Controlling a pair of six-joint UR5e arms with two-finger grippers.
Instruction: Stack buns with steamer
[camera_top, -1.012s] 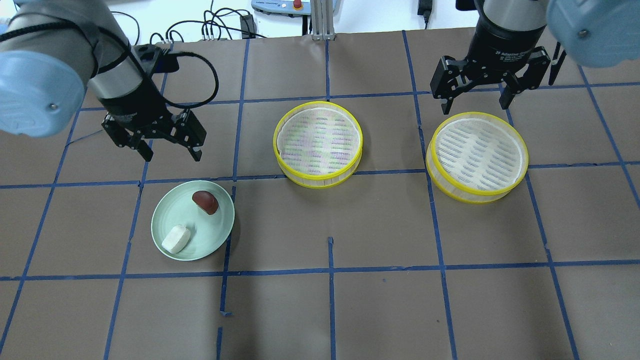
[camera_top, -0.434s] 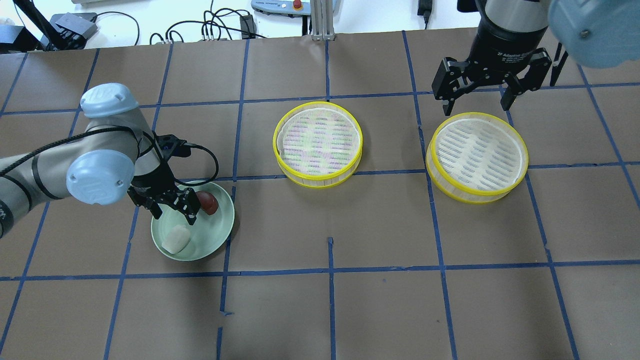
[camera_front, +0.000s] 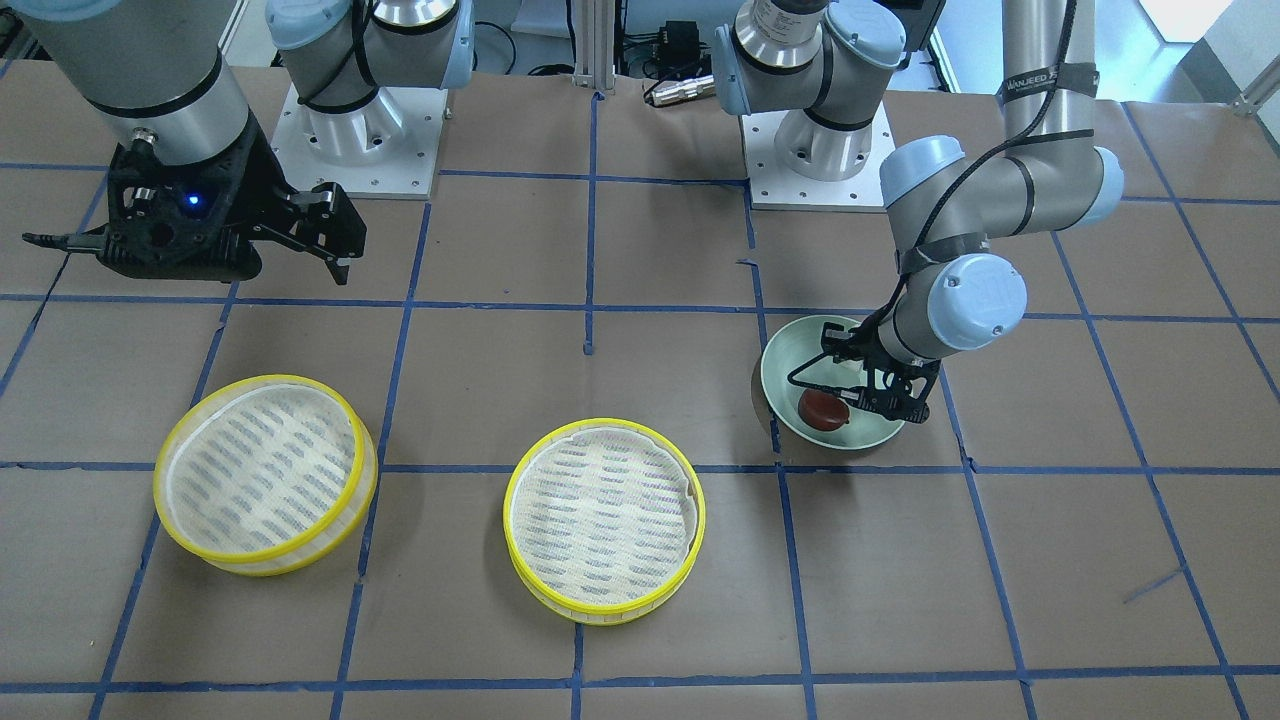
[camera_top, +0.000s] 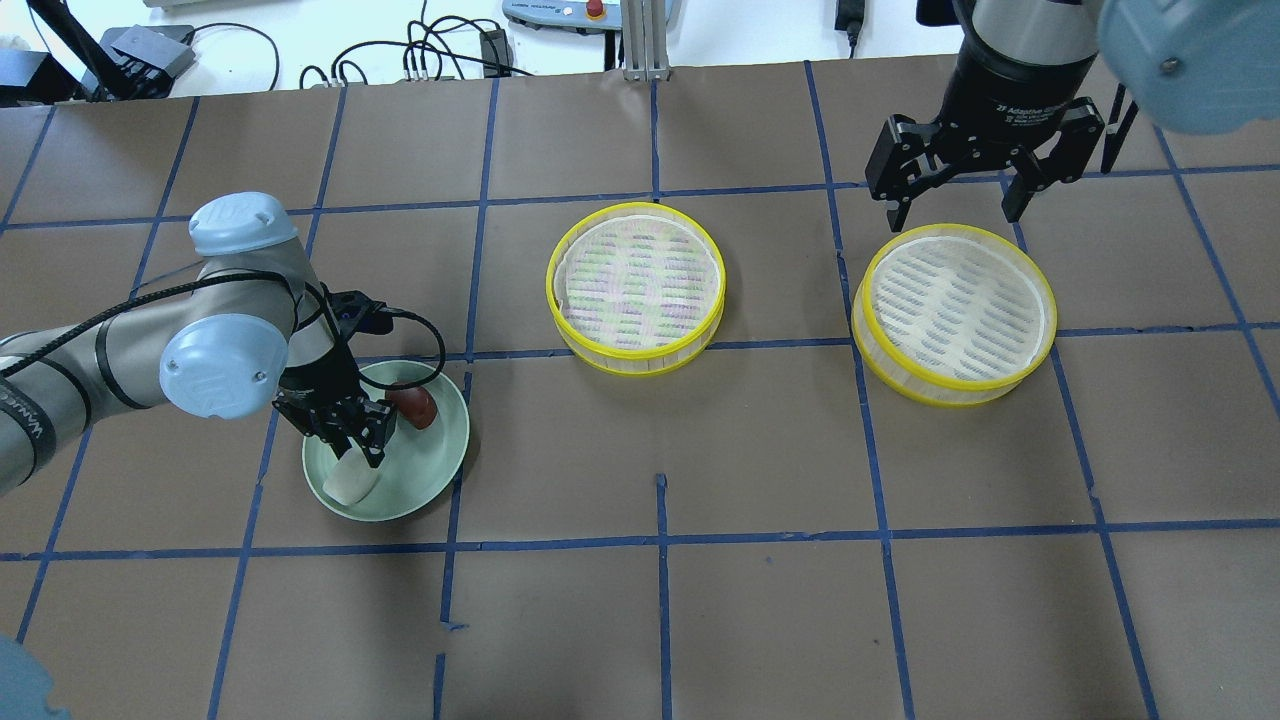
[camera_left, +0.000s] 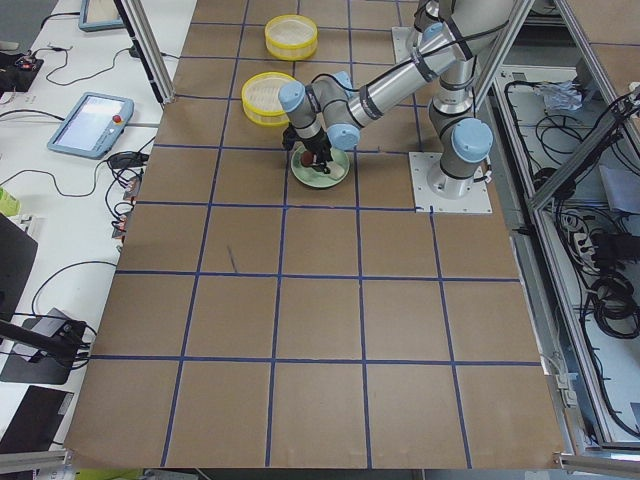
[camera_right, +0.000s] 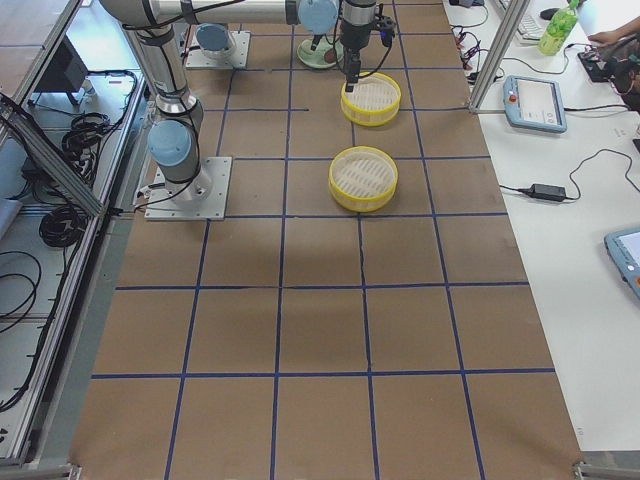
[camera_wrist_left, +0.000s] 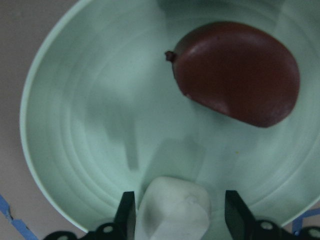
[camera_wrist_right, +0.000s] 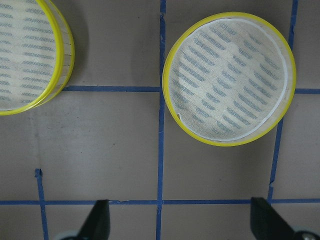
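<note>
My left gripper will squeeze the reddish-brown bun (camera_front: 824, 410) narrow and make it bulge past the gripper when I lift it, because the bun shows a flattened, slightly dented side (camera_wrist_left: 220, 110).
The white oblong bun (camera_top: 350, 482) and the reddish-brown bun (camera_top: 415, 405) lie on the pale green plate (camera_top: 440, 470). My left gripper (camera_top: 357, 452) is down in the plate, open, with one finger on each side of the white bun (camera_wrist_left: 175, 210). A small gap shows beside one finger (camera_wrist_left: 234, 212). The brown bun (camera_wrist_left: 237, 72) lies apart, farther along the plate (camera_wrist_left: 65, 125). In the front view the left gripper (camera_front: 880, 400) hides the white bun. My right gripper (camera_top: 955, 205) hangs open and empty, high up by the right steamer (camera_top: 955, 312).
A second yellow-rimmed steamer (camera_top: 635, 287) stands at the table's middle. Both steamers hold only their white liners, and both show in the right wrist view, one whole (camera_wrist_right: 229, 77) and one cut off (camera_wrist_right: 25, 55). Blue tape lines grid the brown table.
My left arm has come down from above the table into the plate. Its fingers now straddle the white bun and stand closer together. The right gripper has barely moved.
</note>
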